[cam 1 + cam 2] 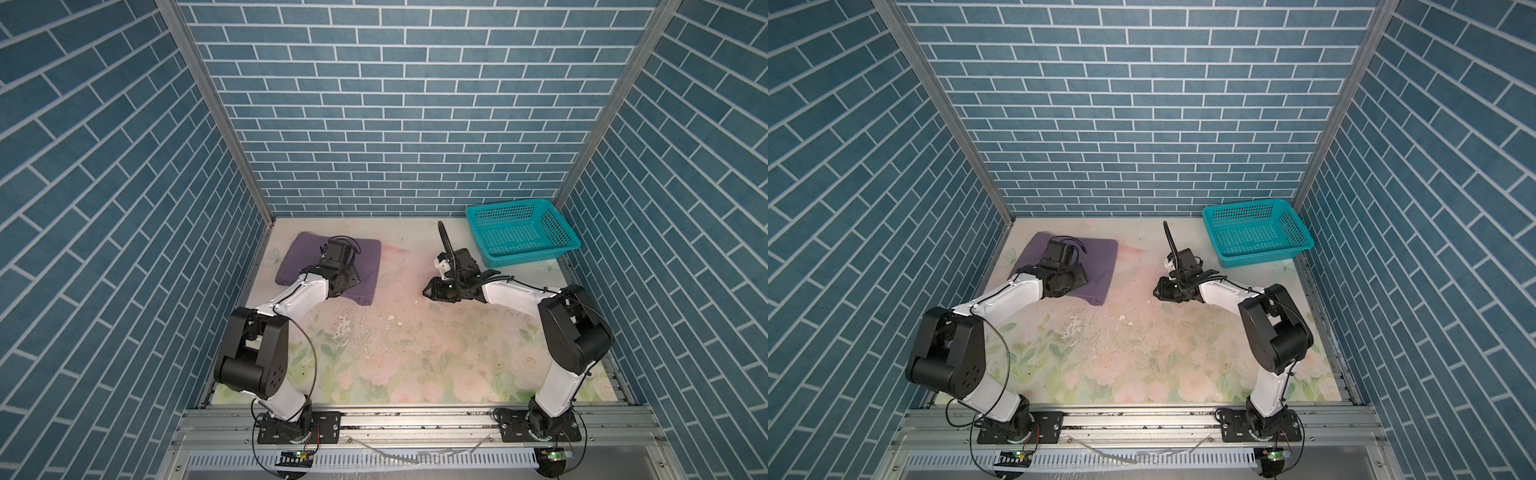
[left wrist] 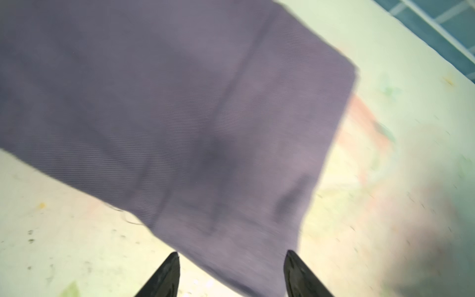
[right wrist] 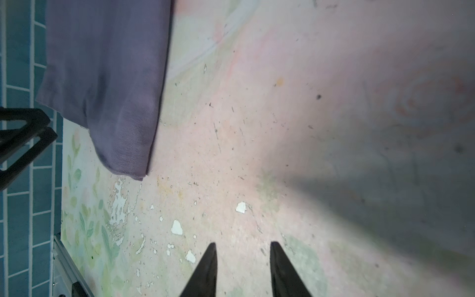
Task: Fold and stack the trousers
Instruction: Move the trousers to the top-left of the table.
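Note:
The folded trousers lie crooked (image 1: 306, 253) and stop before the back corner. My left gripper should push their side edge (image 1: 375, 268) first and their near edge next, to line them up straight in that corner.
The trousers (image 1: 299, 257) (image 1: 1100, 257) lie folded into a flat muted-purple rectangle at the far left of the table. My left arm's wrist (image 1: 336, 266) hangs over them and hides their middle in both top views. In the left wrist view the left gripper (image 2: 232, 253) is open, its fingers spread wide above a corner of the blurred trousers (image 2: 180, 102), gripping nothing. My right gripper (image 1: 434, 291) (image 3: 243, 243) hovers open over bare table at mid-depth, pointing left, with nothing between its fingers. The trousers (image 3: 108, 77) lie well ahead of it.
A teal perforated basket (image 1: 532, 255) (image 1: 1262, 253) stands empty at the far right corner. The floral table cover (image 1: 415, 353) has peeled white flecks (image 3: 176, 227) near the middle. Blue brick-pattern walls close in the left, right and back sides.

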Tool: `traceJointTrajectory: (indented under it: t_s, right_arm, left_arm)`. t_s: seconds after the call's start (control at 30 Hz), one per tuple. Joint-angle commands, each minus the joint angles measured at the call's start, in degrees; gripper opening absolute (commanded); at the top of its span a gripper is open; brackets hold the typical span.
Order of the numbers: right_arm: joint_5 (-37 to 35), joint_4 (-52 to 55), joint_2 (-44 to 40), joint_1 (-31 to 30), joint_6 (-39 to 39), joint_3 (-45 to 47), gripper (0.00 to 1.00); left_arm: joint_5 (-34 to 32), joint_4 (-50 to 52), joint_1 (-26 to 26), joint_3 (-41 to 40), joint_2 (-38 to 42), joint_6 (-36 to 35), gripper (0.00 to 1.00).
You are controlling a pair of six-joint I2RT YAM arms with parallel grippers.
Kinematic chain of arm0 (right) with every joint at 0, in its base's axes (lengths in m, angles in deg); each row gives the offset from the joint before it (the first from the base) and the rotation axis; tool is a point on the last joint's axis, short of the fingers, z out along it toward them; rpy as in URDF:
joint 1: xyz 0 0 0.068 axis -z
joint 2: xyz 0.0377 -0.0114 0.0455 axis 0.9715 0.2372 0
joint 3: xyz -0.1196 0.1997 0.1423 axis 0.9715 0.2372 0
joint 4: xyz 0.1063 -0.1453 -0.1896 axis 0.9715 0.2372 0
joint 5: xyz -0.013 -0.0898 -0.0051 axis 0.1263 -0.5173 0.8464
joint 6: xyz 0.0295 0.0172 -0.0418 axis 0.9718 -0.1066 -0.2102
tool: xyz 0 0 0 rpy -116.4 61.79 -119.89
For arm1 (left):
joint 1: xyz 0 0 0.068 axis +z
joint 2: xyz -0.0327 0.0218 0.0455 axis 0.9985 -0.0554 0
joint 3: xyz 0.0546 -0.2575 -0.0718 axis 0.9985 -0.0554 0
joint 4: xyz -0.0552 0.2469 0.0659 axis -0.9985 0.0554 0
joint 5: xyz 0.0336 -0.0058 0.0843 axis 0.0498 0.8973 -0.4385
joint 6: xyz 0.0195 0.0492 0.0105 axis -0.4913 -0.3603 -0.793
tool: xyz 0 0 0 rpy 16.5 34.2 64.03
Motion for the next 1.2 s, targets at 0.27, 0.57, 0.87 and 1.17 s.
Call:
traceJointTrajectory:
  t_s: [0.27,0.57,0.87,1.17]
  right_arm:
    - [-16.4,-6.8,-20.3,3.9,2.3,17.0,0.38]
    - [-23.4,-4.3,-26.3,6.4,1.8,21.1,0.46]
    - [-22.4,-4.1,-20.9,7.5,2.3,18.4,0.44]
    - [-22.0,-3.8,-17.0,9.1,2.2,16.4,0.44]
  left_arm:
    - [-5.5,5.0,-8.1,10.4,-11.6,-8.1,0.65]
    - [-6.2,7.0,-8.6,18.3,-21.9,-10.6,0.62]
    - [-2.9,8.0,-6.3,25.8,-30.8,-11.5,0.33]
    - [-1.1,7.8,0.4,28.5,-34.9,-11.4,0.04]
